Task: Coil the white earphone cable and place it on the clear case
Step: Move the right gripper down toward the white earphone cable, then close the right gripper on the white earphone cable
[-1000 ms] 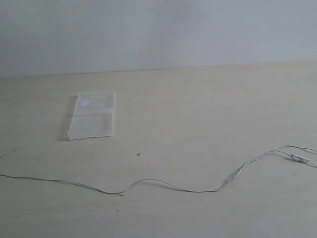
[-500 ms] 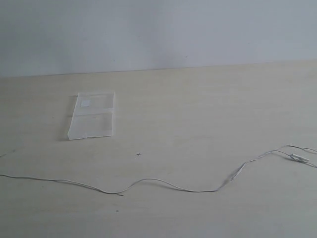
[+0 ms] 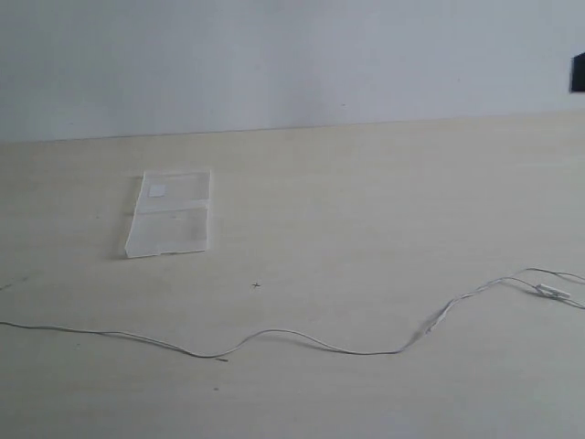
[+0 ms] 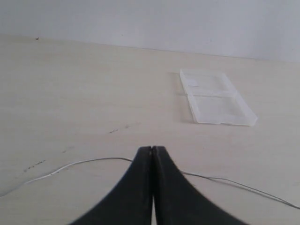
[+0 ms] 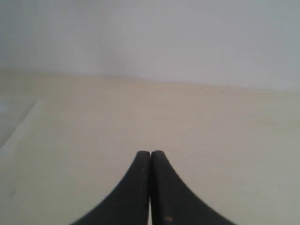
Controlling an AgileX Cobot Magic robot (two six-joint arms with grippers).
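The white earphone cable's middle bend lies free of the clear case [image 3: 170, 214], so the robot's right gripper keeps moving toward that bend [image 3: 265, 332] and closes across the cable.
The white earphone cable [image 3: 292, 336] lies stretched across the near part of the table, its inline remote pod [image 3: 440, 317] and Y-split [image 3: 552, 291] toward the right. The clear case [image 3: 171, 213] lies flat at the back left, away from the cable. In the left wrist view my left gripper [image 4: 152, 149] is shut and empty; the cable [image 4: 89, 161] runs across the table past its tips, with the case [image 4: 216, 97] farther off. My right gripper [image 5: 150, 153] is shut and empty over bare tabletop. Only a dark bit [image 3: 578, 73] at the exterior view's right edge shows of the arms.
A pale wall rises behind the light wooden table [image 3: 366, 201]. A few small dark specks [image 3: 256, 284] mark the tabletop between case and cable.
A dark shape has come into the exterior view at the upper right edge. Cable and case have not moved.
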